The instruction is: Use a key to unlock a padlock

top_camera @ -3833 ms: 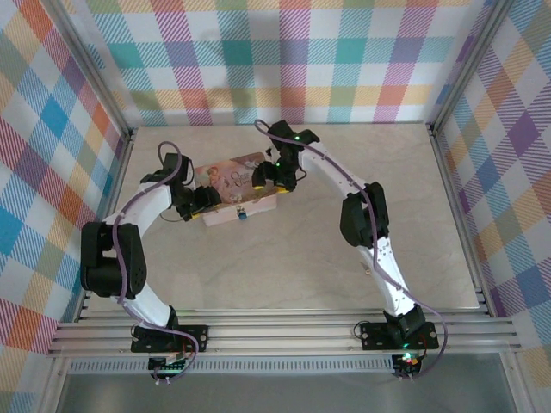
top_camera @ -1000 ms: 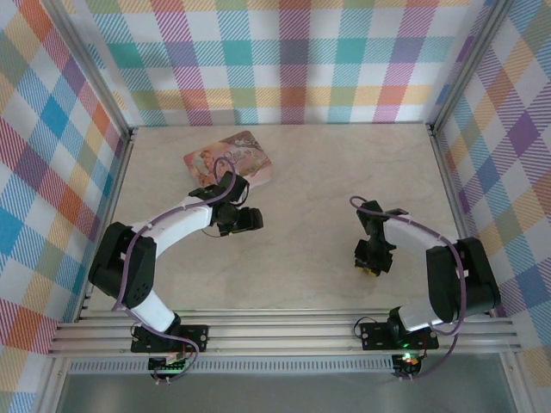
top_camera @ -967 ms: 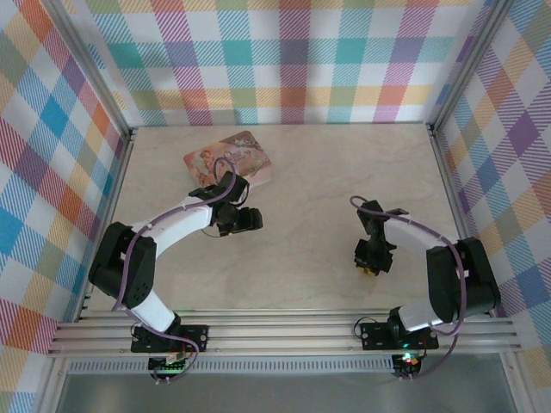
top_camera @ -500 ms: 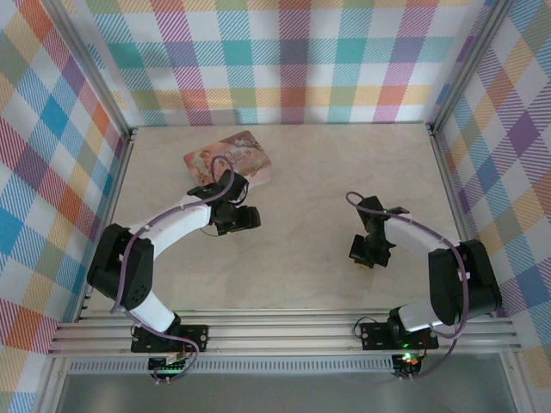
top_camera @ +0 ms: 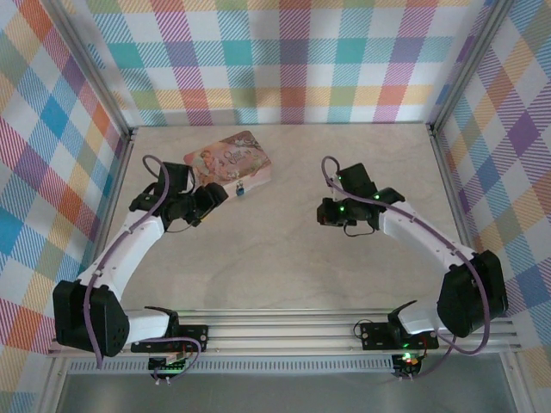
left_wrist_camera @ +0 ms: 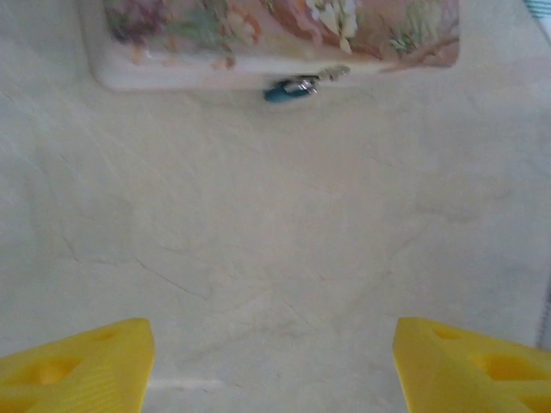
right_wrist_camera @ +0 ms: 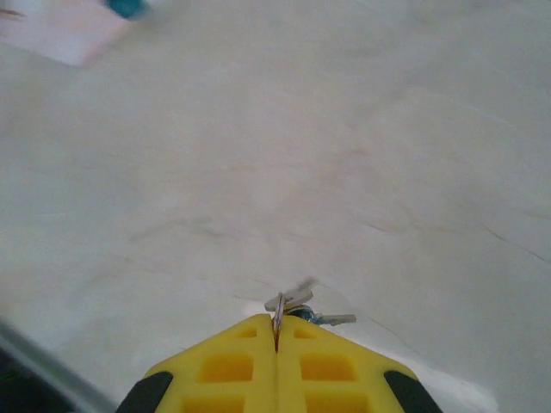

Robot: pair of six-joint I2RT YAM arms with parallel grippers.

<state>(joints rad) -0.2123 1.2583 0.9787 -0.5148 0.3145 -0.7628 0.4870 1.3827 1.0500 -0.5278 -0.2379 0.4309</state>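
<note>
The key's blades [right_wrist_camera: 334,319] stick out past the fingers of my right gripper. It should keep going toward my open left gripper [top_camera: 209,205] and let go once that one grips the key.
The padlock [left_wrist_camera: 288,89], tiny with a blue body, lies against the near side of the pink tin [left_wrist_camera: 275,34]; from above the padlock [top_camera: 240,189] sits at the tin's [top_camera: 228,162] front edge. My left gripper [left_wrist_camera: 274,370] is open, its yellow fingers [left_wrist_camera: 77,366] wide apart over bare table, well short of the padlock. In the top view the left gripper [top_camera: 209,198] is just left of the padlock. My right gripper [right_wrist_camera: 276,331] is shut on the ring of the key [right_wrist_camera: 301,303], whose small metal blades stick out past the tips. The right gripper [top_camera: 324,212] hangs mid-table, right of the tin.
The padlock [right_wrist_camera: 127,7] and a tin corner [right_wrist_camera: 60,34] show blurred at the top left of the right wrist view. Marble-look tabletop [top_camera: 284,258] lies between the arms. Checked walls and metal rails [top_camera: 448,172] bound the table.
The right gripper has moved from the near right toward the middle, up and left, shut on the key. The left gripper has drawn back left, uncovering the padlock at the tin.
</note>
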